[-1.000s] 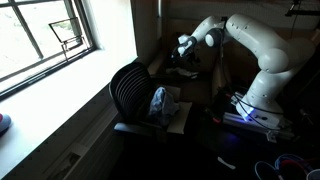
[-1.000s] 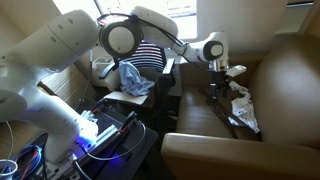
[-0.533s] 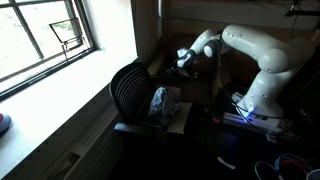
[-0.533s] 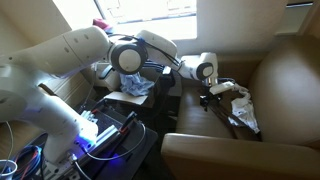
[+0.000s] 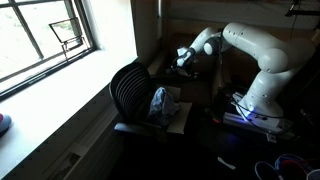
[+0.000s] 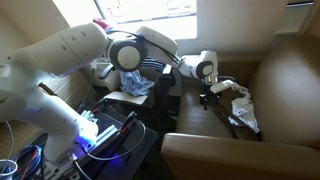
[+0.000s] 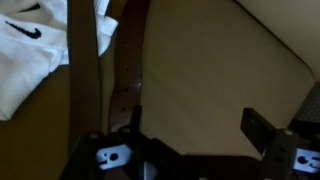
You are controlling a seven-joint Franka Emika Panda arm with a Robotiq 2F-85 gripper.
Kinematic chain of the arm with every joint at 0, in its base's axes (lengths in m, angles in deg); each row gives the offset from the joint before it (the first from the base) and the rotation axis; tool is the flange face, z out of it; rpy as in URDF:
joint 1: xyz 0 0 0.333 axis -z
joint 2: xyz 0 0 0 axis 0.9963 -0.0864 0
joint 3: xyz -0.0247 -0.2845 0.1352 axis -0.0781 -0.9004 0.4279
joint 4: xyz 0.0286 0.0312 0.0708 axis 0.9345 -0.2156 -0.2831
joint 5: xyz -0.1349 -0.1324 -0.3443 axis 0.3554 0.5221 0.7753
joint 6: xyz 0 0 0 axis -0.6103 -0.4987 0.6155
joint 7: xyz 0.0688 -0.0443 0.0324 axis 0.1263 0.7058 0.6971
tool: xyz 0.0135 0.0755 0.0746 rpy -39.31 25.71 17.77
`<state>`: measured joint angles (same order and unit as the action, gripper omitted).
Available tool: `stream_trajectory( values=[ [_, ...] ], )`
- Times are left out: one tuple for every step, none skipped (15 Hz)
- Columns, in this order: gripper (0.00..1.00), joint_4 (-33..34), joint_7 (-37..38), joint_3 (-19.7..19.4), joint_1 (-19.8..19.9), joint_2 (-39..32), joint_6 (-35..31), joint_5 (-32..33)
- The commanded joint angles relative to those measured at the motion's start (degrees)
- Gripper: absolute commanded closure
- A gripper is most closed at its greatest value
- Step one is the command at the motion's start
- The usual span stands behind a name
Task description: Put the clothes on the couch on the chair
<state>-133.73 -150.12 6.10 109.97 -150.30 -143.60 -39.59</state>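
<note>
The clothes are off to the side of my open gripper, which is over plain cushion point(image 7: 195, 108). Next, I swing across and turn my gripper over the white piece point(image 6: 242, 106) before I close it.
The brown couch point(image 6: 275, 80) fills the right of an exterior view, and its tan seat point(image 7: 210, 70) lies under the wrist camera. On the seat lie the clothes point(image 6: 240, 105): a white piece with a black logo point(image 7: 25, 45) beside a dark strap point(image 7: 125, 60). My gripper point(image 6: 210, 93) hangs low over the seat just beside them, open, with bare cushion between its fingers point(image 7: 262, 125). The gripper point(image 5: 183, 58) also shows past the black ribbed chair point(image 5: 132, 92). A pale blue garment point(image 5: 158, 103) rests on that chair, and it shows again from the couch side point(image 6: 135, 84).
A whitish cardboard sheet point(image 5: 180, 117) lies on the chair seat under the garment. A window point(image 5: 45, 35) and sill run along the wall. The robot's base with a blue light point(image 5: 245, 115) and cables point(image 6: 100, 130) stands beside the chair. The couch arm point(image 6: 220, 155) lies in front.
Over the first half second the arm swung down and closer to the clothes on the couch seat. It has risen slightly since. The jaws remain open.
</note>
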Motion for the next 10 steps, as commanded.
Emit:
stream_trajectory(
  values=[
    [0.0, 2.8, -13.9, 3.2, 4.5, 0.1, 2.3, 1.4],
    [0.0, 3.4, -18.1, 3.4, 5.4, 0.1, 3.1, 1.3],
    [0.0, 3.8, -22.3, 3.5, 6.4, 0.2, 4.0, 1.3],
    [0.0, 4.1, -26.4, 3.4, 7.2, 0.2, 5.0, 1.3],
    [0.0, 4.1, -29.9, 3.1, 7.8, 0.3, 6.5, 1.3],
    [0.0, 4.3, -32.9, 2.7, 8.0, 0.4, 8.5, 1.4],
    [0.0, 4.1, -33.2, 1.3, 7.3, 0.4, 12.2, 1.9],
    [0.0, 3.8, -31.2, -0.5, 6.1, 0.5, 15.1, 2.8],
    [0.0, 3.5, -30.8, 1.2, 7.5, 0.6, 11.1, 1.7],
    [0.0, 3.5, -30.8, 0.8, 7.3, 0.6, 13.0, 2.2]
  ],
)
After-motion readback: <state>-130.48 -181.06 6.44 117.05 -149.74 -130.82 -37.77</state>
